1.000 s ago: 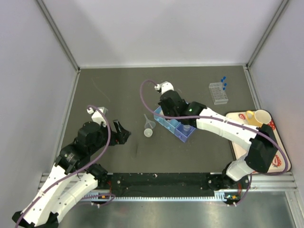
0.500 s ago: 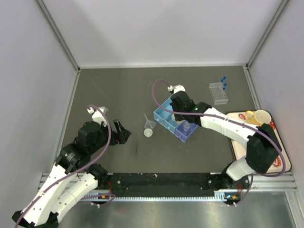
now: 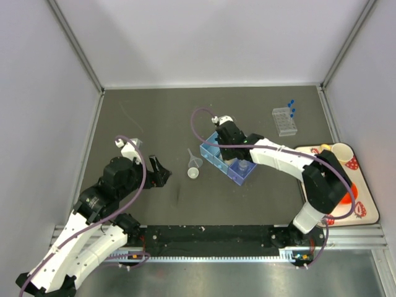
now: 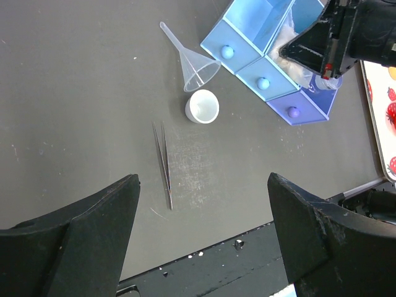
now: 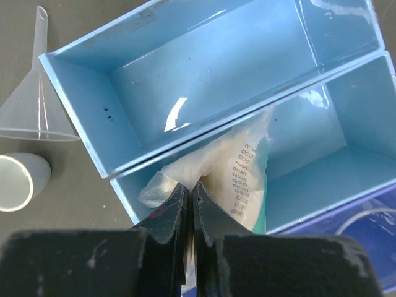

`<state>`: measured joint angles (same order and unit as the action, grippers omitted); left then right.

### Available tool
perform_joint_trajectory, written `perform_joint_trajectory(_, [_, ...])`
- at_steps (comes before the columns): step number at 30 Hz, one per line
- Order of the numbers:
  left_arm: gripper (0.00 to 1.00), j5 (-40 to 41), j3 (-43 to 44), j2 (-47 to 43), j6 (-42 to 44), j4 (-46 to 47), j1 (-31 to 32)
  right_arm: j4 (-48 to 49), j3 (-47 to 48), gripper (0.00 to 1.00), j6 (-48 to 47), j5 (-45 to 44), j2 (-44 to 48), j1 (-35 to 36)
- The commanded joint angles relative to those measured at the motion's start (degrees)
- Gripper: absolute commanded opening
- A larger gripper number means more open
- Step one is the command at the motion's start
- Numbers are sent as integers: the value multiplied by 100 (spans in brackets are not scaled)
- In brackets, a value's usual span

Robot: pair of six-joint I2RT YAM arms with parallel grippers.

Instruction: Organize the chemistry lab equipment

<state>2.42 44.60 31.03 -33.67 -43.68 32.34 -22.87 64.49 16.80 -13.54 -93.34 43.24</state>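
Note:
My right gripper is holding the whitish packet point(image 5: 240, 176) within the walls of the middle compartment point(image 5: 303, 166), so I should keep lowering it until it settles inside, and release there.
My right gripper point(image 5: 190, 185) is shut on a corner of a whitish plastic packet point(image 5: 241, 164) with printed numbers. The packet hangs into the middle compartment of a blue drawer box point(image 3: 226, 162), where the right gripper point(image 3: 228, 150) hovers. A clear funnel point(image 3: 194, 161) lies left of the box, with a small white cup point(image 4: 202, 106) beside it. Thin metal tweezers point(image 4: 164, 164) lie nearer me. My left gripper point(image 4: 203, 179) stands open above bare table, nothing between its fingers. A clear tube rack point(image 3: 284, 121) with blue-capped test tubes point(image 3: 291, 109) stands at the back right.
A strawberry-patterned tray point(image 3: 366, 207) at the right edge holds a yellow mug point(image 3: 340, 151) and an orange bowl point(image 3: 348, 190), partly behind the right arm. A clear beaker point(image 3: 244, 166) sits in the box's purple end compartment. Grey walls enclose the dark table.
My right gripper moved down and hangs over the blue box's middle compartment with the packet still in it. The left arm has not moved.

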Motion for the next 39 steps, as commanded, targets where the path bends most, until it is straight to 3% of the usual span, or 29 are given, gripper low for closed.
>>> perform_joint_trajectory(1, [89,13,119,17,80,290,-8,336,134,0,139,150,-307,-35])
perform_joint_trajectory(15, [89,-13,23,-96,106,325,-8,450,319,0,201,264,-1160,-35])
perform_joint_trajectory(19, [89,-13,31,-106,133,308,-8,372,336,24,157,220,-976,-35])
perform_joint_trajectory(20, [90,-22,40,-97,133,299,-8,337,371,34,149,177,-906,-44])
perform_joint_trajectory(23, [90,-31,58,-79,141,308,-8,170,433,44,96,80,-765,-44])
perform_joint_trajectory(39, [90,-206,-13,53,97,510,-8,-815,898,51,-141,-570,254,228])
